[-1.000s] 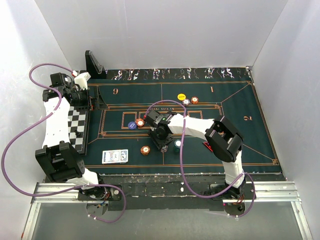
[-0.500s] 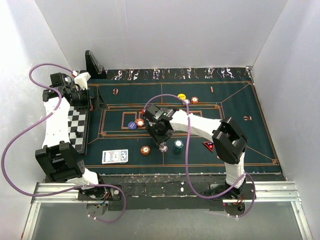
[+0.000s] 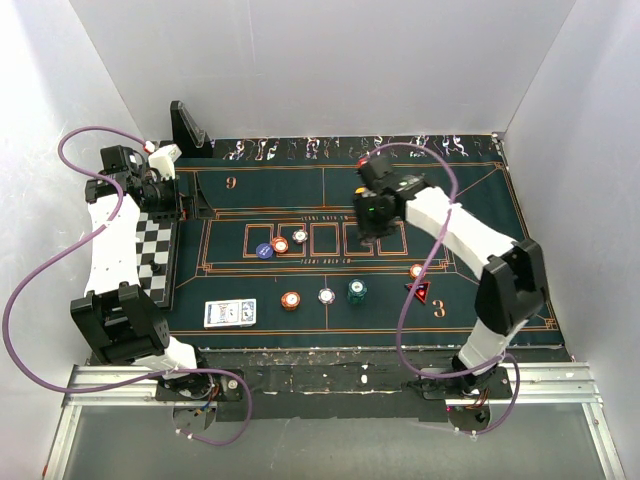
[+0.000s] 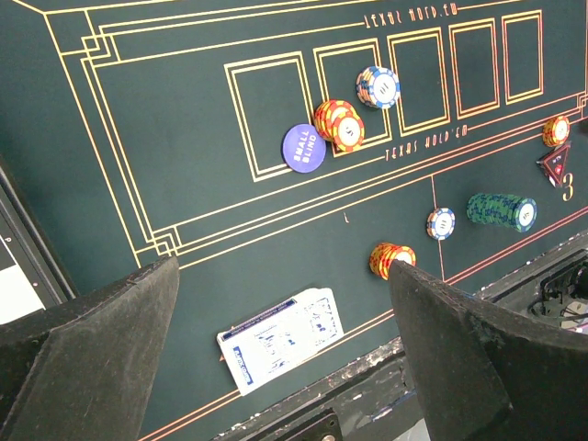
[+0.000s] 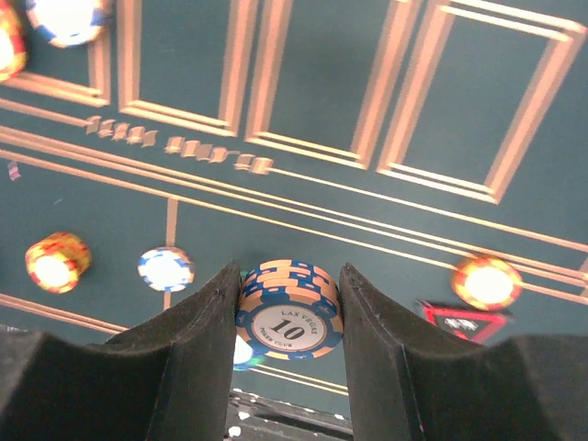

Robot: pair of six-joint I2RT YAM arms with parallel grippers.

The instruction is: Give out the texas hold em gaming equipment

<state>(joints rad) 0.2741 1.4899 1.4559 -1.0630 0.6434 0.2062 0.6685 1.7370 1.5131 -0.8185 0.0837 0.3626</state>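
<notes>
The blue-and-orange stack (image 5: 288, 317) is upright and there is clear mat (image 3: 438, 272) beside the orange chip, so the robot's right gripper keeps going there and lets go once the stack sits flat.
My right gripper (image 5: 288, 292) is shut on a short stack of blue-and-orange chips (image 5: 288, 310) marked 10, held above the mat. From above it hangs over the far middle boxes (image 3: 370, 230). On the mat lie a blue disc (image 3: 264, 251), an orange stack (image 3: 280, 244), a white chip (image 3: 300, 236), another orange stack (image 3: 290, 300), a white chip (image 3: 327, 296), a teal stack (image 3: 357, 291), an orange chip (image 3: 416, 271), a red triangular marker (image 3: 422, 292) and the playing cards (image 3: 230, 313). My left gripper (image 4: 283, 271) stands open and holds nothing, off at the left (image 3: 168, 200).
A black-and-white chequered board (image 3: 155, 255) lies under the left arm beside the dark green mat (image 3: 480, 215). A black stand (image 3: 188, 128) rises at the far left corner. White walls close in three sides. The black table edge (image 4: 367, 395) runs just past the cards.
My right arm has swung from the near middle of the mat to its far side with a chip stack in its jaws. A white chip lies where it was. The left arm has not moved.
</notes>
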